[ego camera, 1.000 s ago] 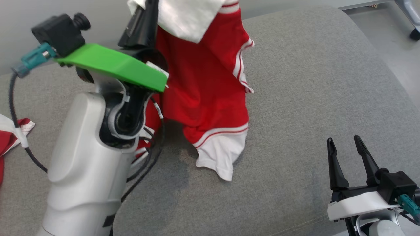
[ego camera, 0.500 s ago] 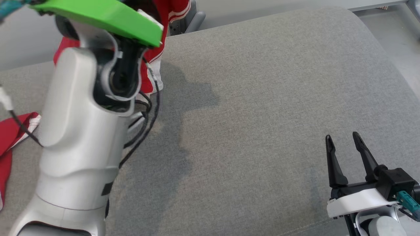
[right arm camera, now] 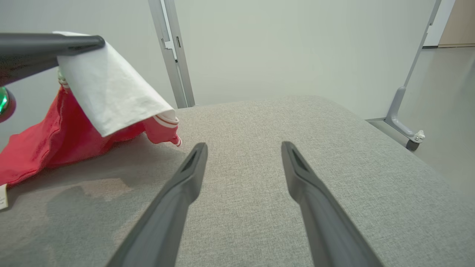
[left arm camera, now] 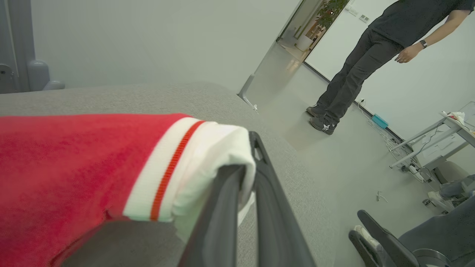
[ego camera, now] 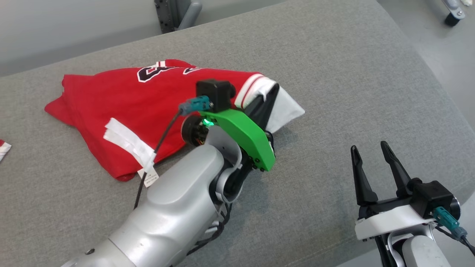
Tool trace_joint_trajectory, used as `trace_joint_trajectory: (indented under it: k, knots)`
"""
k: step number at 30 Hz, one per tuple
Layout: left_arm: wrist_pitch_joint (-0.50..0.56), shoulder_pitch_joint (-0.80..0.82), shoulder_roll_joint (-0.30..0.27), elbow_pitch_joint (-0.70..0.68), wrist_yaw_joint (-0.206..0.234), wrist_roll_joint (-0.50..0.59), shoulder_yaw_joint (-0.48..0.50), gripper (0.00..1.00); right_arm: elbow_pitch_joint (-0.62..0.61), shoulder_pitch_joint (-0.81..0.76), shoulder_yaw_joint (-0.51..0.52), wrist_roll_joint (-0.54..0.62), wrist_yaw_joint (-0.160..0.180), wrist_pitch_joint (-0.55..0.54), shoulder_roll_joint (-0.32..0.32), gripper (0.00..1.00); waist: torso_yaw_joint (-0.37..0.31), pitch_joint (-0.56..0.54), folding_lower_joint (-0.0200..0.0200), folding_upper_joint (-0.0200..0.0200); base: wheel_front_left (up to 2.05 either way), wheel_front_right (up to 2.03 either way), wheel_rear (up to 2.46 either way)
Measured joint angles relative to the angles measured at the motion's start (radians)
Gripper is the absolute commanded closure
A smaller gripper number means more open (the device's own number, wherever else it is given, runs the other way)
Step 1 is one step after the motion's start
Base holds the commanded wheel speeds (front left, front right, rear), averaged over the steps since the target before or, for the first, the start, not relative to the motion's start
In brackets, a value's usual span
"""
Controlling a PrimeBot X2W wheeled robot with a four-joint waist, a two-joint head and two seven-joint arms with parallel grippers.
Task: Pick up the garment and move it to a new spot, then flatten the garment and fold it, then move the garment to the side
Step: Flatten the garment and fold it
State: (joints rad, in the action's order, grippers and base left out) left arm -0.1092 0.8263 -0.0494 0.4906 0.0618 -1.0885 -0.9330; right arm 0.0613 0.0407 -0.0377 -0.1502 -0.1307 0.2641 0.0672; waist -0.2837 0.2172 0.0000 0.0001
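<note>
I expect the garment (ego camera: 118, 104) will spread out and show hidden lettering when I pull the white sleeve cloth, because the black number (ego camera: 151, 73) is cut off at the folded far edge.
The garment (ego camera: 122, 100), a red jersey with white trim and a black number, lies crumpled on the grey padded surface (ego camera: 352, 74), left of centre. My left gripper (ego camera: 272, 92) is shut on its white hem at the garment's right end, holding that corner slightly raised. The left wrist view shows the hem (left arm camera: 207, 155) draped over my left gripper (left arm camera: 246, 155), the red garment (left arm camera: 66, 167) to the left. My right gripper (ego camera: 369, 148) stands open at the lower right, nothing between its fingers. From the right gripper (right arm camera: 243, 146), the garment (right arm camera: 55, 148) lies to the left.
A scrap of red and white cloth (ego camera: 3, 148) shows at the left edge. A grey post (ego camera: 178, 11) rises behind the surface and a caster (ego camera: 452, 16) stands at the far right. A person (left arm camera: 356, 70) stands on the floor beyond the surface's end.
The garment hung in the air from my raised left gripper; now it has come down and lies on the surface, its hem still pinched. The head camera has shifted. My right gripper stays put.
</note>
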Motion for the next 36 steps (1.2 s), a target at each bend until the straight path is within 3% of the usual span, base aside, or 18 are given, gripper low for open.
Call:
trace_joint_trajectory:
  k: [9, 10, 11, 12, 13, 18, 22, 24, 29, 33, 36]
  knots:
    - [-0.080, 0.001, 0.001, 0.084, 0.045, -0.108, -0.253, 1.00, 0.011, 0.000, -0.006, -0.013, 0.000, 0.000, -0.012, 0.00, -0.077, 0.022, 0.0000, 0.0000, 0.00, 0.00, 0.00]
    - [-0.087, 0.001, 0.001, 0.095, 0.049, -0.116, -0.267, 0.88, 0.011, 0.000, -0.004, -0.015, 0.000, 0.000, -0.012, 0.00, -0.082, 0.024, 0.0000, 0.0000, 0.00, 0.00, 0.00]
    - [-0.090, 0.001, 0.002, 0.103, 0.054, -0.124, -0.277, 0.66, 0.010, 0.000, -0.001, -0.016, 0.000, 0.000, -0.013, 0.00, -0.086, 0.026, 0.0000, 0.0000, 0.00, 0.00, 0.00]
    - [-0.098, 0.002, 0.002, 0.111, 0.060, -0.131, -0.287, 0.15, 0.009, 0.000, 0.002, -0.017, 0.000, 0.000, -0.013, 0.00, -0.088, 0.029, 0.0000, 0.0000, 0.00, 0.00, 0.00]
    - [-0.104, 0.005, 0.001, 0.119, 0.063, -0.134, -0.298, 0.00, 0.008, 0.000, 0.006, -0.017, 0.000, 0.000, -0.014, 0.00, -0.088, 0.033, 0.0000, 0.0000, 0.00, 0.00, 0.00]
    - [-0.117, 0.006, 0.001, 0.114, 0.051, -0.130, -0.329, 0.00, 0.003, -0.004, 0.032, -0.020, 0.000, 0.000, -0.016, 0.00, -0.069, 0.035, 0.0000, 0.0000, 0.00, 0.00, 0.00]
    - [-0.138, -0.008, -0.011, 0.114, 0.035, -0.063, -0.336, 0.00, -0.002, -0.022, 0.056, -0.021, 0.000, 0.000, -0.016, 0.00, -0.048, 0.023, 0.0000, 0.0000, 0.00, 0.00, 0.00]
    - [-0.147, -0.037, -0.051, 0.094, 0.047, -0.037, -0.323, 0.00, -0.004, -0.034, 0.066, -0.021, 0.000, 0.000, -0.016, 0.00, -0.036, 0.013, 0.0000, 0.0000, 0.00, 0.00, 0.00]
    - [-0.152, -0.148, -0.213, -0.010, 0.096, -0.015, -0.271, 0.00, -0.014, -0.065, 0.090, -0.021, 0.000, 0.000, -0.016, 0.00, -0.002, -0.011, 0.0000, 0.0000, 0.00, 0.00, 0.00]
    - [-0.152, -0.274, -0.311, -0.150, 0.119, -0.063, -0.242, 0.00, -0.021, -0.079, 0.096, -0.014, 0.000, 0.000, -0.017, 0.00, 0.029, -0.027, 0.0000, 0.0000, 0.00, 0.00, 0.00]
    - [-0.152, -0.328, -0.374, -0.234, 0.161, -0.103, -0.168, 0.00, -0.030, -0.079, 0.101, -0.008, 0.000, 0.000, -0.016, 0.00, 0.052, -0.035, 0.0000, -0.0001, 0.00, 0.00, 0.00]
